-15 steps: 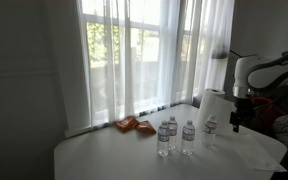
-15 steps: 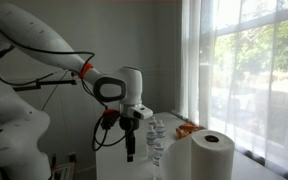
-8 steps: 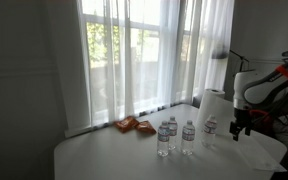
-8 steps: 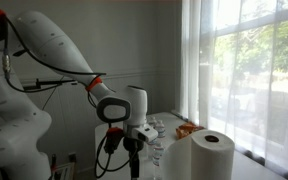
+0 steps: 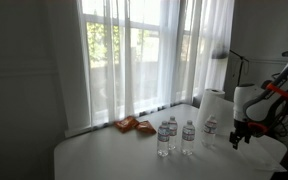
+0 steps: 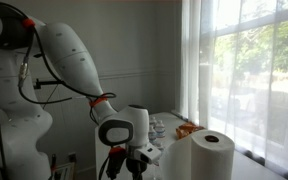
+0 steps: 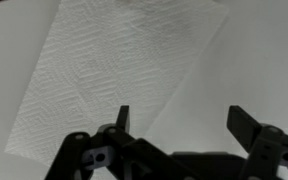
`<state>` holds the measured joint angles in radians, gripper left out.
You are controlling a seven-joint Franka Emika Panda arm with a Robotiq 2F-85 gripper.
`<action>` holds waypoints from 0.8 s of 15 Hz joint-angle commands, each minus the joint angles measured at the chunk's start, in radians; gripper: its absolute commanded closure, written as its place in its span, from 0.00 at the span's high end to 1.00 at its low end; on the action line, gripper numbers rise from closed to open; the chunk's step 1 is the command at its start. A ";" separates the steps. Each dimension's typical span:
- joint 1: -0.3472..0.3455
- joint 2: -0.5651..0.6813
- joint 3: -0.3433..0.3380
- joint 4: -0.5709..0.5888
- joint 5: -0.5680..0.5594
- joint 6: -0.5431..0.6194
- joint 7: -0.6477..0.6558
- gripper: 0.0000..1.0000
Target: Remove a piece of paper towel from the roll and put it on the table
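My gripper should keep going down, because the edge of the paper towel runs between my open fingers. It should go down until its fingers reach the paper towel and then pinch that edge.
The piece of paper towel lies flat on the table in the wrist view, embossed and white, just beyond my fingertips. My gripper is open and empty, with bare table between its fingers. In both exterior views my gripper is low over the table, near the roll, which stands upright. The sheet also shows as a pale patch on the table in an exterior view.
Four clear water bottles stand mid-table. An orange-red packet lies near the window curtain. The table's edge runs at the left.
My gripper has moved downward toward the table across the frames; the arm has lowered in both exterior views. The roll and bottles have not moved.
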<state>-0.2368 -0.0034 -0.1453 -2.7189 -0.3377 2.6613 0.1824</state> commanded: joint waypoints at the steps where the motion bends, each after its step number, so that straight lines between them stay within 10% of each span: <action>1: 0.019 0.019 -0.025 0.002 -0.008 0.010 0.009 1.00; 12: 0.036 0.145 -0.078 0.037 -0.038 0.115 0.129 1.00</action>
<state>-0.2260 0.0903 -0.1908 -2.6993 -0.3582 2.7232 0.2626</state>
